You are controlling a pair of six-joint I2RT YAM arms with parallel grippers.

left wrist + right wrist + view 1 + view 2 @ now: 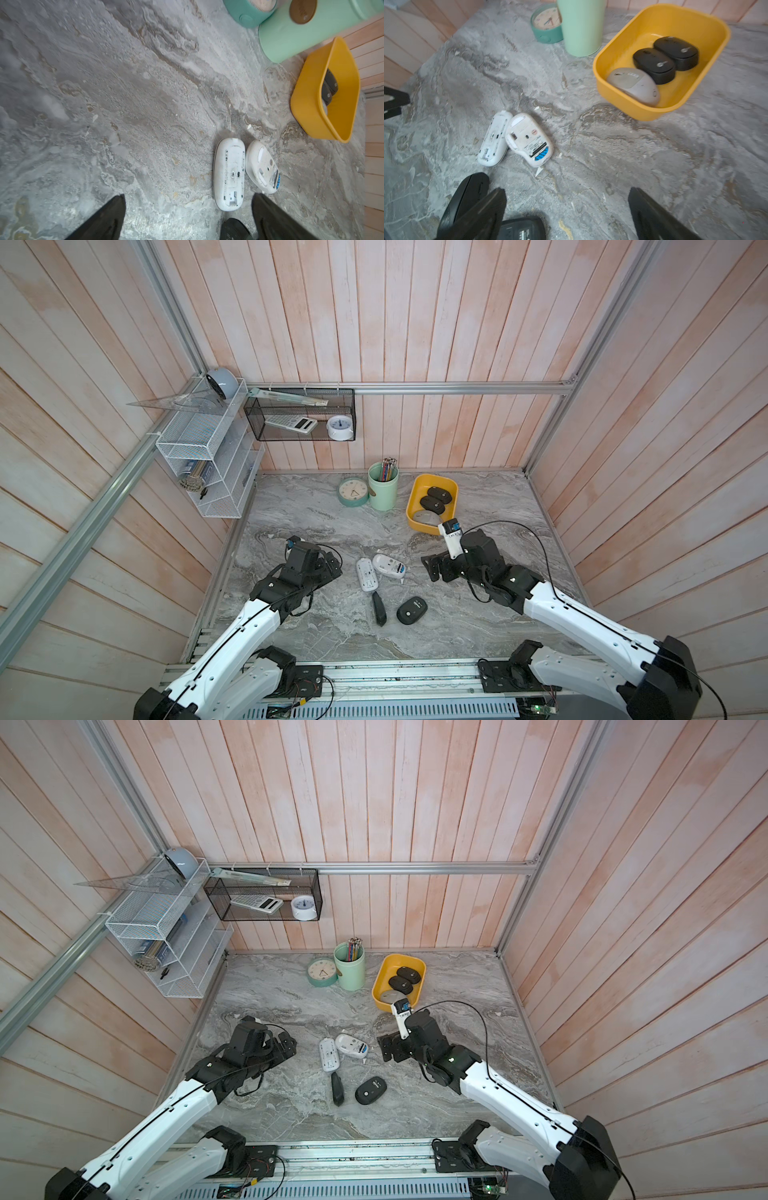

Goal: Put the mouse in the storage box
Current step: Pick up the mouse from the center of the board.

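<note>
With the white mice (374, 568) touching beside my left gripper, it should back off and my right gripper should take the white mouse nearer the storage box (389, 565).
The yellow storage box (420, 488) stands at the back right of the marble table, with two black mice and a grey one (633, 85) inside. Several mice lie mid-table: two white ones bottom up (367, 574) (388, 567), a black one on its side (379, 608), and a black one bottom up (411, 610). My left gripper (330, 568) hangs open just left of the white mice, nothing between its fingers (116, 216). On their right, my right gripper (430, 568) is open and empty, in front of the box (616, 60).
A mint pencil cup (383, 487) and a teal clock (353, 491) stand left of the box at the back. On the walls hang a white wire rack (208, 464) and a black mesh basket (299, 414). An aluminium rail runs along the front edge.
</note>
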